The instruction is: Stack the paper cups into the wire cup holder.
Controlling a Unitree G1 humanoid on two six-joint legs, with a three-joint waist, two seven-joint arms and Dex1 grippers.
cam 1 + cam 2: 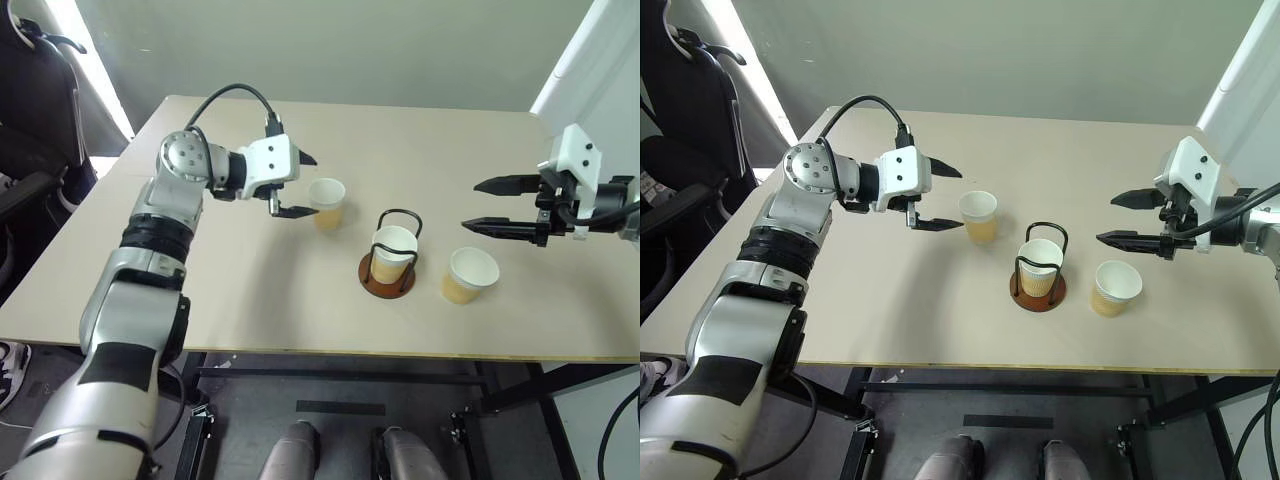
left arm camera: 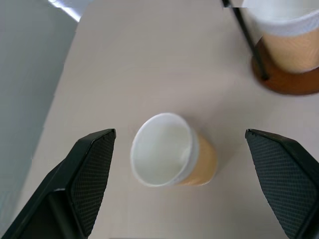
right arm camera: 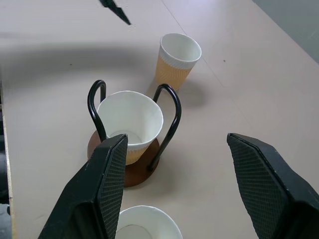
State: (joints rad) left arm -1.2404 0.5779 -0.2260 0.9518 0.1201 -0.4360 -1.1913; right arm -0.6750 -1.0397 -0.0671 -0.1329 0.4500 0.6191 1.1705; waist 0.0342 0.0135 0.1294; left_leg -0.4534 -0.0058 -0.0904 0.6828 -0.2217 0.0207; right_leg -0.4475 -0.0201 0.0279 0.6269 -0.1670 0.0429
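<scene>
The standing paper cup's open rim [image 1: 327, 190] faces the spread fingers of the robot's left gripper, so the left gripper should keep moving in until they straddle the cup's side [image 1: 329, 207], and then close.
The wire cup holder [image 1: 388, 272] stands near the table's middle front, with one paper cup [image 1: 394, 247] seated upright inside its black loops. A second paper cup [image 1: 327, 201] stands upright to its left. My left gripper [image 1: 296, 184] is open just left of that cup, its fingers apart and empty; the left wrist view shows the cup [image 2: 172, 156] between and ahead of the fingers. A third paper cup [image 1: 471, 273] stands right of the holder. My right gripper [image 1: 487, 206] hovers open and empty above and to the right of it.
The tan table [image 1: 250, 290] ends in a front edge close below the holder. A dark chair [image 1: 30, 110] stands off the table's left side, and a white panel [image 1: 590, 60] rises at the far right.
</scene>
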